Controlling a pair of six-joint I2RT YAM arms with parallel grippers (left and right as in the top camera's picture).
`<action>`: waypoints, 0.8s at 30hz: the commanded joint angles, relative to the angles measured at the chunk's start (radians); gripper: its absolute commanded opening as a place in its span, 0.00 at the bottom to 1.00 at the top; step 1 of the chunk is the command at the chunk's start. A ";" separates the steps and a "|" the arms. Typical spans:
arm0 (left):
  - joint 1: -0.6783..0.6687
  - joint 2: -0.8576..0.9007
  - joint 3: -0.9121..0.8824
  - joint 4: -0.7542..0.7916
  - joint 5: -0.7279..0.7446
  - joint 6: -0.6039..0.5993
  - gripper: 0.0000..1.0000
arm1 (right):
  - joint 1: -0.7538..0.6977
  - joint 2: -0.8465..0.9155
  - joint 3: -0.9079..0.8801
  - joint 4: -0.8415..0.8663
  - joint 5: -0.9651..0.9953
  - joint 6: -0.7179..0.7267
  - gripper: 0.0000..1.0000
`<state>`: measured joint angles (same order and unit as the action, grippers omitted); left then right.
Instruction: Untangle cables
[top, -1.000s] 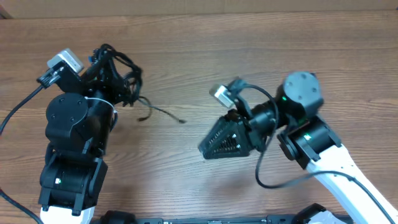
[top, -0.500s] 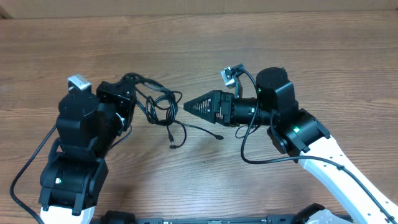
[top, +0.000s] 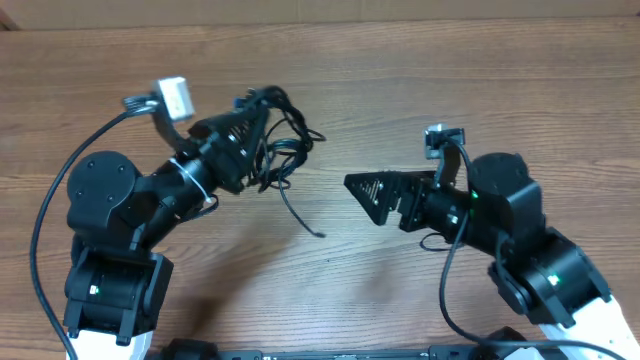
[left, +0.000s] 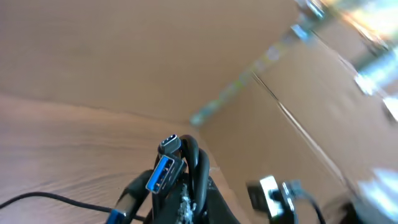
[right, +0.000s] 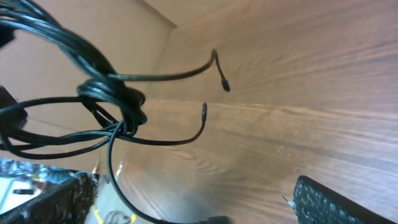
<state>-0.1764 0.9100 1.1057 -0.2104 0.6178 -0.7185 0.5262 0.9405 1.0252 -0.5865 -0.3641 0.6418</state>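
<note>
The knot (top: 288, 153) is hanging from my left gripper, away from the fingers of my right gripper, so next I move it over for my right gripper to grab the loops (top: 301, 138).
The cables (top: 283, 150) are a knotted bundle of thin black cords held up over the wooden table, with one loose strand (top: 303, 220) trailing down to the right. My left gripper (top: 255, 115) is shut on the bundle. In the left wrist view a blue USB plug (left: 165, 172) and a small oval plug (left: 169, 145) stick up from between its fingers (left: 214, 208). My right gripper (top: 362, 190) stands open to the right of the bundle, apart from it. In the right wrist view the knot (right: 118, 99) and two free plug ends (right: 224, 85) hang ahead of the gripper (right: 189, 186), which holds nothing.
A cardboard wall (top: 320, 10) runs along the back of the wooden table (top: 420, 90). Thick black robot wires (top: 445, 300) loop beside the left arm (top: 42, 215) and the right arm. Both arm bases sit at the front edge.
The left gripper has swung up and to the right, carrying the bundle with it. The right gripper came in close to the cables, then drew back to the right, open and empty.
</note>
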 joint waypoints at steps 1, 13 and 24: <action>-0.001 -0.009 0.017 0.043 0.294 0.185 0.04 | 0.006 -0.041 0.009 0.000 0.026 -0.098 1.00; -0.001 -0.009 0.017 0.045 0.211 0.110 0.04 | 0.006 -0.048 0.009 -0.032 -0.089 -0.042 1.00; -0.022 -0.008 0.017 -0.082 -0.132 -0.401 0.04 | 0.082 -0.041 0.009 0.182 -0.438 -0.089 1.00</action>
<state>-0.1768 0.9100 1.1061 -0.2680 0.5938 -0.9539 0.5678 0.9024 1.0248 -0.4332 -0.7383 0.5632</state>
